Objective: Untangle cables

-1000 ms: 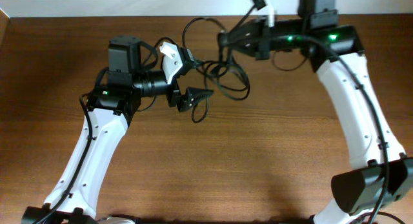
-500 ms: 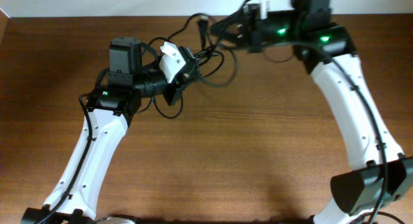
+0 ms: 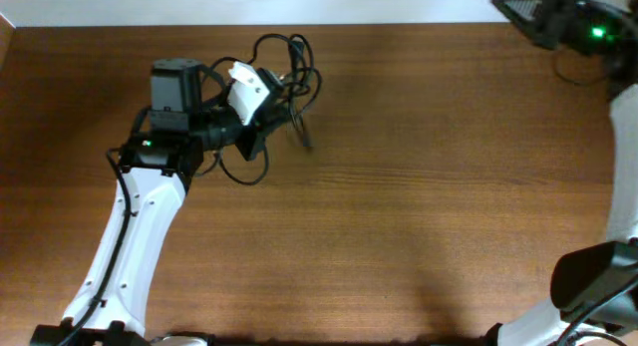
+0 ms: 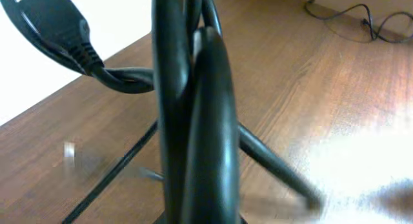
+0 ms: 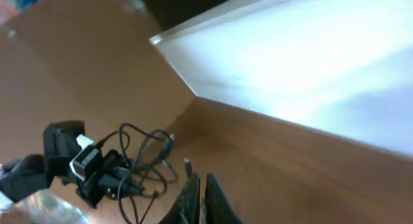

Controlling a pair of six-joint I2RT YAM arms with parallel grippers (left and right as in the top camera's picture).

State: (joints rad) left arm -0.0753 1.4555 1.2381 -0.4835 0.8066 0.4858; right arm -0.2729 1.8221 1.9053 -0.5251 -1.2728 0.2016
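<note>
The looped cables (image 3: pixel 302 77) are in my left gripper, far from my right gripper, so next I set them down near the table's middle (image 3: pixel 324 211) for my right gripper to take.
The cables (image 3: pixel 286 69) are a bunch of thin black loops at the back left of the table, with one strand end (image 3: pixel 304 143) trailing toward the front. My left gripper (image 3: pixel 271 112) is shut on the bunch. In the left wrist view the cables (image 4: pixel 193 121) rise right in front of the lens and hide the fingers, and a plug (image 4: pixel 61 24) hangs at the upper left. My right gripper (image 3: pixel 503 1) is far off at the back right. Its fingers (image 5: pixel 201 195) are shut with nothing seen between them, and they point toward the distant cables (image 5: pixel 145 162).
The brown wooden table (image 3: pixel 419 216) stretches between the two arms. Its back edge meets a white wall (image 5: pixel 310 56). A thin black cord (image 4: pixel 352 17) lies on the wood far from the left wrist. The right arm's own cable (image 3: pixel 573 75) loops beside it.
My left gripper closed on the cable bunch and drew it to the left. The right arm swung away to the far back right, apart from the cables.
</note>
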